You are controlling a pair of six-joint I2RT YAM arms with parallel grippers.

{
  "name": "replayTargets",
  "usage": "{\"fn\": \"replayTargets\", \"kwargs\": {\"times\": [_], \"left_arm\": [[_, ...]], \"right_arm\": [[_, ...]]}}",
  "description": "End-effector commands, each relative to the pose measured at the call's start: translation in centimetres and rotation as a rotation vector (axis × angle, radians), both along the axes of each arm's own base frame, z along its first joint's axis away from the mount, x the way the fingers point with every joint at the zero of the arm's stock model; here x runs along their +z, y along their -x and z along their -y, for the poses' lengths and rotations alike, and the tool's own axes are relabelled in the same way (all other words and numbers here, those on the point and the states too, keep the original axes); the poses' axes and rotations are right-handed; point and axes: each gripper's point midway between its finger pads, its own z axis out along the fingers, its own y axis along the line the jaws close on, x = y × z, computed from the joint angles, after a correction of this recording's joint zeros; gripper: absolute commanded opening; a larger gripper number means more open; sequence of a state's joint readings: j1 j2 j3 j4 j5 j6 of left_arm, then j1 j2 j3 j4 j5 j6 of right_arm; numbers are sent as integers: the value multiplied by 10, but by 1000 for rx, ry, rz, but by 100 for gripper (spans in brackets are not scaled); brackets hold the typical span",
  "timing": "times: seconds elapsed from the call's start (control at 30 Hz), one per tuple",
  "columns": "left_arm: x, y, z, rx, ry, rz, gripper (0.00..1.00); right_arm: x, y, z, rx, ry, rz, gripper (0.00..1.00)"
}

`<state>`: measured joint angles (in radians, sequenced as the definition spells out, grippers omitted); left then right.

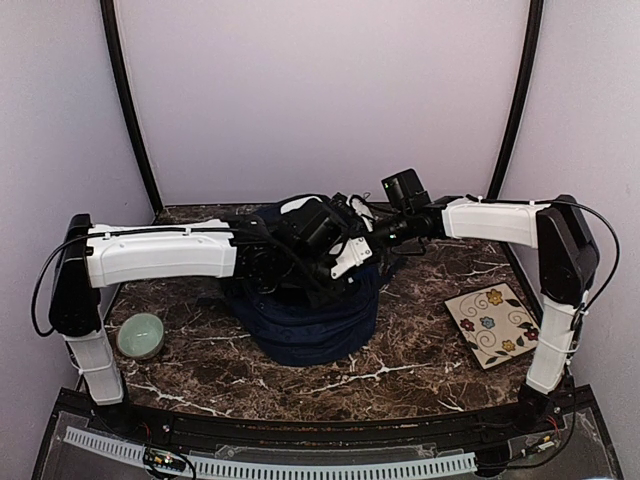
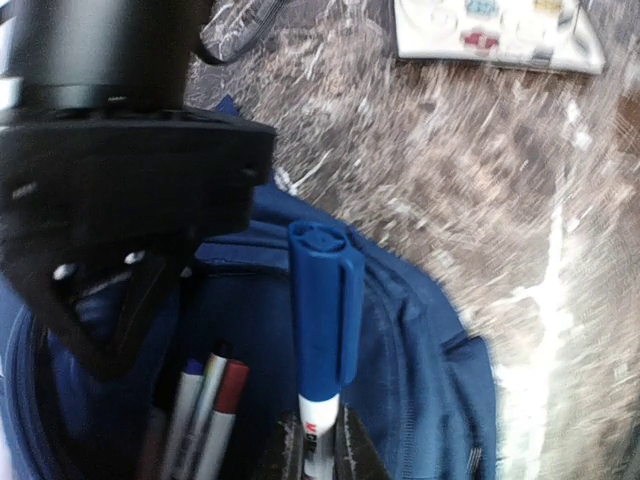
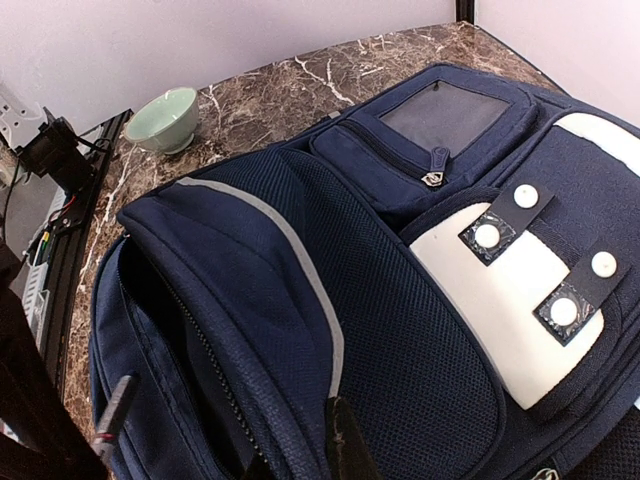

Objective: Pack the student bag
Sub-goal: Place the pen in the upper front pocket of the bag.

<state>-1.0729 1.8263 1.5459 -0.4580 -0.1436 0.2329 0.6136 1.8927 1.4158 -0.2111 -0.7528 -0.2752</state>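
Note:
My right gripper is holding the flap off the bag's open compartment [image 2: 264,365], so I should lower the blue-capped marker next with my left gripper until the marker lies next to the other markers [image 2: 208,412].
The student bag [image 1: 305,325], a navy backpack with white patches, lies at the table's middle with both arms meeting over it. My left gripper [image 2: 322,445] is shut on a white marker with a blue cap [image 2: 325,300], cap pointing away, held over the bag's open compartment [image 2: 240,340]. Three other markers [image 2: 205,400] lie inside that compartment. My right gripper [image 3: 300,455] is shut on the edge of the bag's flap [image 3: 250,290], the one with the pale stripe, holding it lifted above the zipper opening [image 3: 190,340]. The right wrist [image 2: 110,170] looms dark just left of the marker.
A pale green bowl [image 1: 140,335] stands left of the bag, also seen as the bowl [image 3: 165,118] in the right wrist view. A flowered tile [image 1: 492,325] lies to the right on the marbled table [image 1: 420,370]. Walls close the back and sides.

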Motion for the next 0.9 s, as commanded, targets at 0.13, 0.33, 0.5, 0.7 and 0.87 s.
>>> {"fn": "replayTargets", "kwargs": {"times": [0.13,0.33,0.5,0.7,0.87], "left_arm": [[-28,-38,-24,-43,-400,315,0],[-51,-49,-35,-12,-507,367,0],[-72,-58,-48,10,-593,385,0],[-84,-74,-61,63,-603,367,0],[-74,-110,-81,200,-615,431,4]], "right_arm": [[29,4,-7,42,-75,11,0],[30,4,-8,45,-76,7,0],[35,6,-8,50,-89,8,0],[43,9,-7,53,-100,19,0],[48,11,-6,61,-109,26,0]]}}
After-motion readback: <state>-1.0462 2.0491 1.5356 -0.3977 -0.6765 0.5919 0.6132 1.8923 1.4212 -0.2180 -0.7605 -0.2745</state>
